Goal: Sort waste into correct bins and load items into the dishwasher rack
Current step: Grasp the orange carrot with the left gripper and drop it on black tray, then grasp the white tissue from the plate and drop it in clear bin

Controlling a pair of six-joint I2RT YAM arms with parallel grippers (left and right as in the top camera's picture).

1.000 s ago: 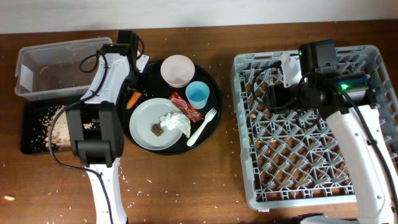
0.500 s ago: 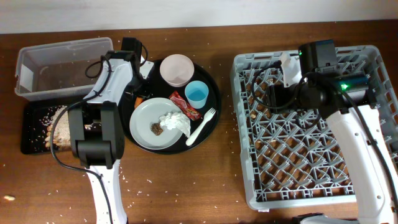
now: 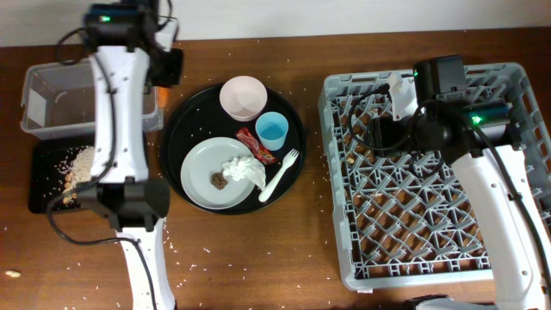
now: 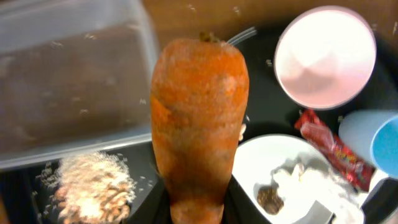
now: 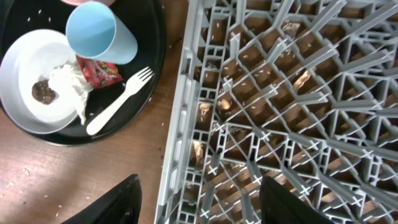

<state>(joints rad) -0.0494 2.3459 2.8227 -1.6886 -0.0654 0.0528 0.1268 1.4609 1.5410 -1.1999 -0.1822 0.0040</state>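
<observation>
My left gripper should move back and lower the carrot onto the rice scraps (image 3: 81, 164), because the carrot hangs beside the clear tub's side (image 3: 159, 123) while food scraps lie in the black tray.
My left gripper (image 3: 165, 65) is shut on the orange carrot (image 4: 199, 112) and holds it raised by the right end of the clear tub (image 3: 52, 95); the carrot shows just below the gripper in the overhead view. The black tray (image 3: 43, 185) below the tub holds rice scraps (image 3: 79, 164). On the round tray, the grey plate (image 3: 202, 159) carries the napkin (image 3: 244, 168) and the brown chunk (image 3: 217, 178). The red wrapper (image 3: 258, 148), blue cup (image 3: 274, 131), pink bowl (image 3: 244, 96) and white fork (image 3: 280, 175) lie beside it. My right gripper (image 5: 205, 205) is open over the left edge of the rack (image 3: 430, 215).
The round black tray (image 3: 185, 120) sits between the bins and the rack. Rice grains are scattered on the wooden table. Food bits lie under the rack's lattice (image 5: 298, 81). The tub's wall is close to my left gripper.
My left arm has lifted the carrot off the round tray and swung up and back toward the tub's right end. The right arm has not moved.
</observation>
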